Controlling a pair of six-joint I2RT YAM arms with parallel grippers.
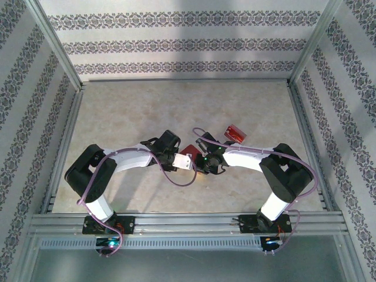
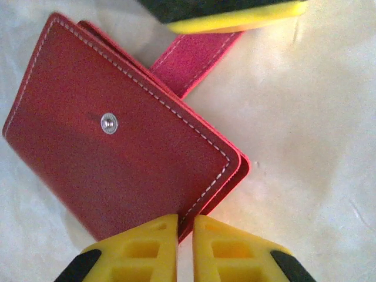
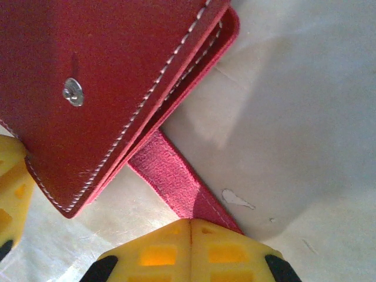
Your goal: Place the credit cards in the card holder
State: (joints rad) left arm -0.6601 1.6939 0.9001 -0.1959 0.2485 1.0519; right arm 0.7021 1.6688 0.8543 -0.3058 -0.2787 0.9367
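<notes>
The card holder's side edge (image 2: 205, 202) is pinched in my left gripper and the card holder's cover is shut. My left gripper should open and grip the card holder's corner by the fold to lift the cover.
The card holder (image 2: 111, 141) is a red folded wallet with white stitching and a metal snap stud, lying at the table's middle (image 1: 189, 153). My left gripper (image 2: 185, 226) is shut on the wallet's near edge, which sits between its yellow fingers. The pink clasp tab (image 3: 176, 182) sticks out from the wallet and runs into my right gripper (image 3: 191, 226), which is shut on its end. The two grippers face each other across the wallet in the top view. The credit cards (image 1: 235, 133), small and red with a pale end, lie on the table behind the right arm's wrist.
The pale tabletop (image 1: 176, 111) is walled by patterned panels and metal rails (image 1: 176, 220). One finger of the right gripper (image 2: 235, 17) shows at the top of the left wrist view. A yellow left fingertip (image 3: 12, 176) shows at the left edge of the right wrist view.
</notes>
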